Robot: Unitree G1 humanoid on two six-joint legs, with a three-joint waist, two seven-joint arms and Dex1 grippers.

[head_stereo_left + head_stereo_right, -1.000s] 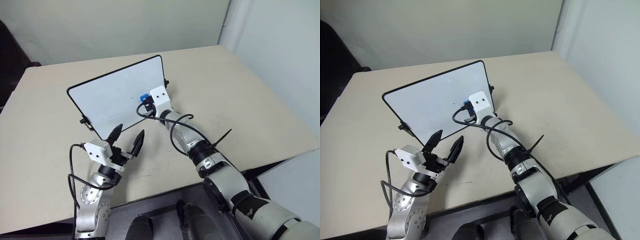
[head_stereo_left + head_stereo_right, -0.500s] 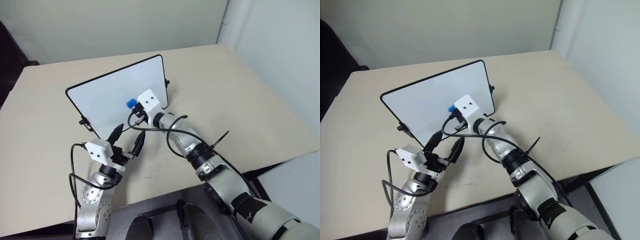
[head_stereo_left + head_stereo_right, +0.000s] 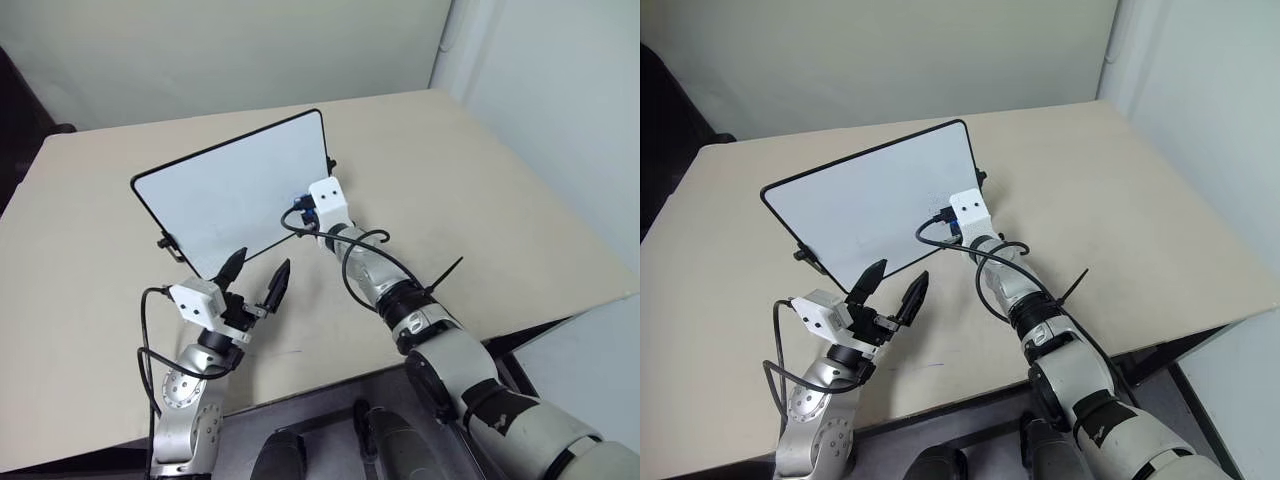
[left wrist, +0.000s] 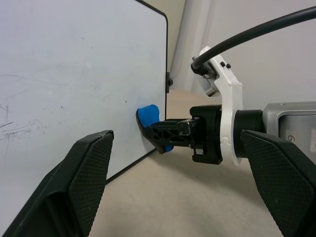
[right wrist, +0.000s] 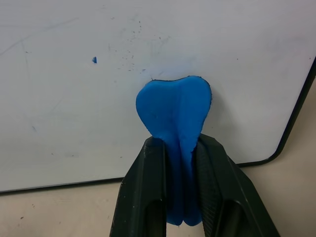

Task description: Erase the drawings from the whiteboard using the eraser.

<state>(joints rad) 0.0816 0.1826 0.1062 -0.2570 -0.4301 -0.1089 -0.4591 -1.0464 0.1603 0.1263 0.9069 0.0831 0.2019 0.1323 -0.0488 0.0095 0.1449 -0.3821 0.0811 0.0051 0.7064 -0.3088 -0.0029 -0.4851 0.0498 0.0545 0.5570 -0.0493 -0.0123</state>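
Observation:
The eraser (image 5: 174,102) is near the bottom edge of the whiteboard, and marker dust (image 5: 131,55) and a blue fleck are above it, so next my right gripper wipes back up across them.
The whiteboard (image 3: 225,195) stands tilted on the beige table, black-framed. My right gripper (image 5: 175,145) is shut on the blue eraser (image 5: 173,111) and presses its rounded end flat against the board near the lower right corner, as the left wrist view also shows for the eraser (image 4: 147,114). Of the drawings, a tiny blue fleck (image 5: 94,59) and fine marker dust lie on the white surface beside the eraser. My left gripper (image 3: 256,274) hovers open in front of the board's lower edge, holding nothing.
The table (image 3: 480,190) stretches wide to the right of the board and behind it. Small black clips (image 3: 167,243) prop the board's frame. A black cable (image 3: 355,255) loops off my right wrist.
My right gripper swept the eraser left across the board, then came back right and slightly lower, near the board's right edge. The left gripper has stayed still.

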